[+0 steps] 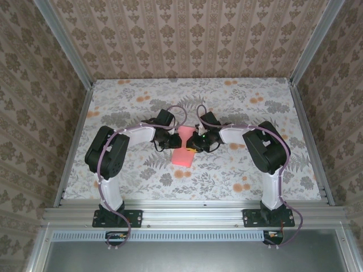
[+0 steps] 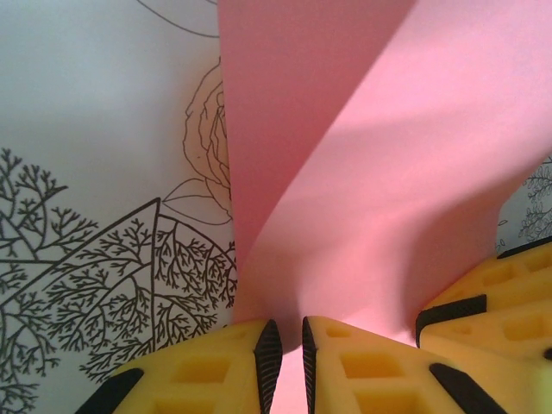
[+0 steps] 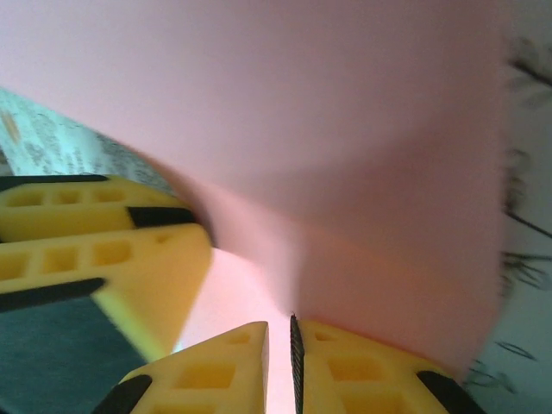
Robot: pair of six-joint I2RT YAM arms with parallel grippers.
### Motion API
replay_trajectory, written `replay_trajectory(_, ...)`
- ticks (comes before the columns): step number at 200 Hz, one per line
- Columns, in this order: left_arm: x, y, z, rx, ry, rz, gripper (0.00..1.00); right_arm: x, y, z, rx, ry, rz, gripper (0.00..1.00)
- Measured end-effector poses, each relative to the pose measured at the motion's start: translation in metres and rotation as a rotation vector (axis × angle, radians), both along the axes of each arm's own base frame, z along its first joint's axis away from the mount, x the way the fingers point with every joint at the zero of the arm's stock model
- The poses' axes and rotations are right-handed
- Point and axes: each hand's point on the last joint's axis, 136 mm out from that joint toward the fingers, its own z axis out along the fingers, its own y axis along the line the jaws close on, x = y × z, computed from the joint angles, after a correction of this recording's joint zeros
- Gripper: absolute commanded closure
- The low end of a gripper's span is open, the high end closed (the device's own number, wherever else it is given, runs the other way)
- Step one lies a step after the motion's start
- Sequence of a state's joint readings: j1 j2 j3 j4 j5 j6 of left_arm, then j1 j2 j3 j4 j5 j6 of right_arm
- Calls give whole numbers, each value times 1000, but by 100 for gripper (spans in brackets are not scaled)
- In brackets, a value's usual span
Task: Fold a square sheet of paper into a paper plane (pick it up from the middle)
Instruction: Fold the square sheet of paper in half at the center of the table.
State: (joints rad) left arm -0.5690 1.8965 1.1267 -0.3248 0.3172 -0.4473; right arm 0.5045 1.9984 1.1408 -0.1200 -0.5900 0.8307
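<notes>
My right gripper should press along the paper toward the paper's near edge (image 1: 182, 164) while I hold it at my left gripper's fingers, because the paper bulges up (image 3: 250, 203) beside them.
The square sheet of paper (image 1: 182, 156) is coral pink and sits at the middle of the table, bent up into a narrow shape between the two grippers. My left gripper (image 1: 172, 141) meets it from the left, my right gripper (image 1: 197, 143) from the right. In the left wrist view the left gripper (image 2: 291, 354) is shut on a raised fold of the paper (image 2: 371, 172), with the other gripper's yellow fingers (image 2: 492, 302) at lower right. In the right wrist view the right gripper (image 3: 280, 362) is shut on the paper (image 3: 302, 129), beside the left fingers (image 3: 112, 250). A paper plane is out of view.
The table (image 1: 142, 102) has a flower-print cover and is framed by aluminium rails. Patterned walls close in the left, back and right sides. Both arm bases stand at the near edge.
</notes>
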Motion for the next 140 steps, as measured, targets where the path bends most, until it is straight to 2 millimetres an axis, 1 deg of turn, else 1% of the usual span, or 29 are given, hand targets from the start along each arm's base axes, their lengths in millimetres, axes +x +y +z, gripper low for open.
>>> replay_trajectory(50,0,0,0,0,-2,-3,79,-5,-5,-2,-22,-21,32,83)
replay_trajectory(103,0,-1,0,3,-1,-8,79,-29,-14,-1,-53,-8,59,83)
replay_trajectory(121,0,-1,0,3,-1,-8,79,-32,-16,4,-53,-6,52,83)
replay_trajectory(140,0,-1,0,3,0,-8,79,-28,-13,12,-33,-22,34,83)
